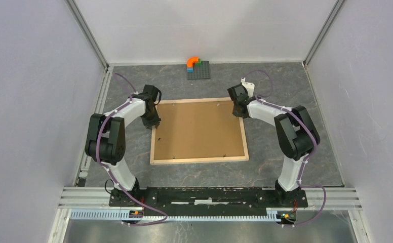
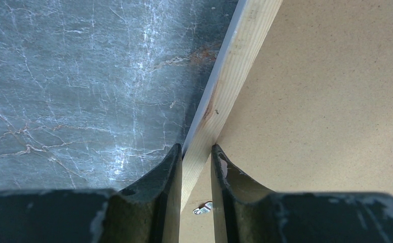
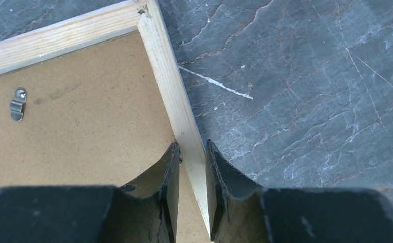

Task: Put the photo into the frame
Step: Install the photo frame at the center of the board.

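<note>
The robot's right gripper is pinching the frame's rail crooked [image 3: 193, 154] next to the metal clip, so it needs to open, straighten up and push the clip toward the frame's rail.
The frame [image 1: 199, 160] of pale wood lies flat in the middle of the table, back side up, with a plain brown backing board [image 1: 199, 129] inside it. The photo is hidden. My left gripper [image 1: 153, 123] is shut on the frame's left rail near the far corner; in the left wrist view its fingers [image 2: 169, 167] straddle the rail [image 2: 230, 76]. My right gripper [image 1: 240, 112] is shut on the right rail near the far right corner; in the right wrist view the gripper [image 3: 192, 149] pinches the rail [image 3: 169, 86].
A grey brick baseplate [image 1: 198, 71] with orange, blue and green bricks sits at the back wall. A small white part of the robot's arm sits behind the right gripper. Metal clips [image 3: 17, 104] sit on the backing board. Enclosure walls stand on three sides.
</note>
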Controlling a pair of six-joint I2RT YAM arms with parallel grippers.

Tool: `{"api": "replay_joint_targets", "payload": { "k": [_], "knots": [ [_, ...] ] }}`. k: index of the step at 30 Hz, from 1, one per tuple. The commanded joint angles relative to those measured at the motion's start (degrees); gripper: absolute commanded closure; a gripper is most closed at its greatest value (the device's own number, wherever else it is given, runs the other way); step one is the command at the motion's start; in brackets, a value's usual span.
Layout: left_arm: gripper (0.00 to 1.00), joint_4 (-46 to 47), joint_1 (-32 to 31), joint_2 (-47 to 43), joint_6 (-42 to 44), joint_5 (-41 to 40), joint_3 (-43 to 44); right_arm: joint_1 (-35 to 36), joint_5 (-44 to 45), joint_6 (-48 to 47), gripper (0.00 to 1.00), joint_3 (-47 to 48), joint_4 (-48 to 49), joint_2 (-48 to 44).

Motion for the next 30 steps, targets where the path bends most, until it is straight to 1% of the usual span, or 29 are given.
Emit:
{"api": "replay_joint_targets", "payload": {
  "k": [1, 3, 6, 8, 9, 10, 13, 14, 18, 20, 21, 22, 23, 26, 30],
  "knots": [
    [0.98, 0.47, -0.91, -0.27, -1.16, 5.5, 0.88, 2.48, -0.68, 9.15, 0.77, 0.72, -11.71, 3.06],
    [0.98, 0.64, -0.9, -0.15, -1.31, 5.96, 0.88, 2.98, -0.78, 11.07, 0.81, -1.0, -10.18, 2.09],
    [0.98, 0.68, -0.91, 0.03, -1.31, 6.17, 0.88, 3.43, -1.0, 13.15, 0.91, -2.1, -9.5, 1.14],
    [0.98, 0.65, -0.91, 0.03, -1.32, 6.25, 0.88, 3.78, -0.71, 13.39, 0.92, -2.2, -9.16, 0.5],
    [0.98, 0.66, -0.91, 0.1, -1.29, 6.32, 0.88, 3.92, -1.01, 11.86, 0.9, -2.39, -7.76, 0.17],
    [0.98, 0.65, -0.91, 0.04, -1.28, 6.4, 0.88, 4.01, -0.78, 11.0, 0.85, -2.19, -7.49, 0.22],
    [0.98, 0.7, -0.91, -0.14, -1.23, 6.45, 0.84, 3.9, 1.76, 9.98, 0.62, -0.12, -10.1, 0.58],
    [0.98, 0.72, -0.93, -0.18, -1.21, 6.5, 0.8, 3.9, 1.73, 10.09, 0.58, 0.14, -10.43, 0.53],
    [0.98, 0.75, -0.91, -0.14, -1.21, 6.81, 0.88, 3.91, 1.05, 10.73, 0.49, 0.08, -10.51, 1.24],
    [0.98, 0.77, -0.91, -0.26, -1.23, 6.74, 0.82, 3.84, 0.8, 10.73, 0.47, 0.29, -11.28, 2.12],
    [0.98, 0.73, -0.91, -0.35, -1.22, 6.66, 0.72, 3.87, 1.02, 11.02, 0.49, 0.34, -11.99, 2.43],
    [0.98, 0.75, -0.93, -0.47, -1.18, 6.63, 0.66, 3.9, 1.08, 11.45, 0.53, 0.27, -12.77, 2.59],
    [0.98, 0.75, -0.95, -0.47, -1.23, 6.54, 0.62, 3.97, 1.06, 11.88, 0.59, -0.17, -13.22, 2.47],
    [0.98, 0.75, -0.91, -0.47, -1.24, 6.68, 0.79, 4.17, 0.74, 12.49, 0.72, -1.94, -12.46, 1.53],
    [0.98, 0.74, -0.91, -0.2, -1.45, 7.02, 0.89, 4.25, 0.88, 12.85, 0.84, -2.06, -12.82, 1.07]
  ]
}}
